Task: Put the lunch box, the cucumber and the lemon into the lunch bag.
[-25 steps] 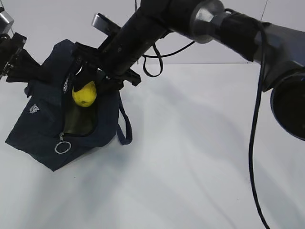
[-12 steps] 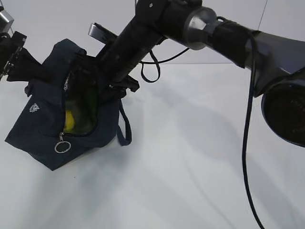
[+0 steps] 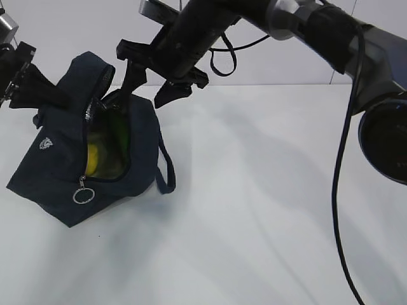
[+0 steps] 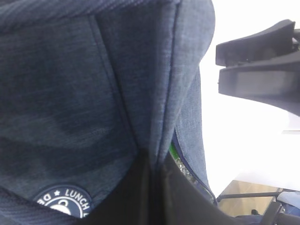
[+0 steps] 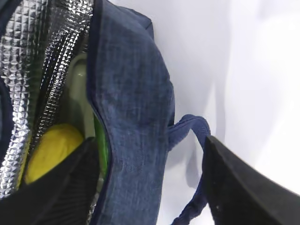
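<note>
My two grippers will lift the navy lunch bag (image 3: 52,159) by both sides. The bag should then straighten upright and its opening should narrow, because its limp sides sag around the open zipper (image 3: 107,143).
The navy lunch bag (image 3: 57,159) sits tilted at the left with its top zipper open. The yellow lemon (image 3: 93,159) lies inside it against the silvery lining (image 5: 28,56). Beside the lemon (image 5: 51,150) I see the pale green lunch box (image 5: 79,89) and a bright green strip, apparently the cucumber (image 5: 100,140). My right gripper (image 3: 142,96) hangs open and empty just above the bag's opening, its fingers straddling the bag's side wall (image 5: 150,187). My left gripper (image 3: 54,96) is shut on the bag's fabric at its upper left (image 4: 154,183).
A loop handle (image 3: 166,171) hangs off the bag's right side, and a silver ring pull (image 3: 83,196) dangles at the front. The white tabletop (image 3: 267,210) stretches to the right. The right arm (image 3: 305,25) reaches in from the upper right.
One second ago the right gripper held the lemon over the opening. The lemon now lies inside the bag, and the right gripper has opened and risen.
</note>
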`<state>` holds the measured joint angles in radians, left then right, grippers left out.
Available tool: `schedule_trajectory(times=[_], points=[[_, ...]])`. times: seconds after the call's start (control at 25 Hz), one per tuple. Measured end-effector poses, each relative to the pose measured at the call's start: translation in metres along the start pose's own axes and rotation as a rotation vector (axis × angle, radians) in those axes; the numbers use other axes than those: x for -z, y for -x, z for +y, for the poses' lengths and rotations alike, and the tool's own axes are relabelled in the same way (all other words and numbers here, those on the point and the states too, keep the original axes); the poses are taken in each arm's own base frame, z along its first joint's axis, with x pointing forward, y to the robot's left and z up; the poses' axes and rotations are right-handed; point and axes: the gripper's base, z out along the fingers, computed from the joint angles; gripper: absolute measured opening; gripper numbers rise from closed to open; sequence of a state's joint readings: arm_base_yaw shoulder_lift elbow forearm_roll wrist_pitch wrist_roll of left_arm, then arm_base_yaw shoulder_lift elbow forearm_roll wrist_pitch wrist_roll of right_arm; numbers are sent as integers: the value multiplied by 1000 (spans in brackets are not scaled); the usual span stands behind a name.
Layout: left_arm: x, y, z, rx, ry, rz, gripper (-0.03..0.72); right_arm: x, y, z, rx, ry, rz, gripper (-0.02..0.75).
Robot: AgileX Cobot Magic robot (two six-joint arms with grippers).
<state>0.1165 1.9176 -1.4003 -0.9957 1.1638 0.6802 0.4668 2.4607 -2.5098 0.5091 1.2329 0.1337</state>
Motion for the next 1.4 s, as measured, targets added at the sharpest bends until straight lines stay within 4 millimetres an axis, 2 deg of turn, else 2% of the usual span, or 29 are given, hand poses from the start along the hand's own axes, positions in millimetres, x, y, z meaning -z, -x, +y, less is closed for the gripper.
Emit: schedule_trajectory(times=[0.32,0.68,1.08,1.2,1.4], points=[[0,0,0,0,0,0,-9,0,1,-11,33,-113,-8,531],[0,0,0,0,2,-3,-9,-18,-2,-21,14,-120,30,517],[0,1,1,0,7,-9,-9,-38,-8,-24,-40,-37,78,356],[0,1,1,0,7,-9,-9,-40,-8,-25,-44,-34,82,267],[0,1,1,-1,11,-11,-9,-40,-8,-25,-40,-32,82,66]])
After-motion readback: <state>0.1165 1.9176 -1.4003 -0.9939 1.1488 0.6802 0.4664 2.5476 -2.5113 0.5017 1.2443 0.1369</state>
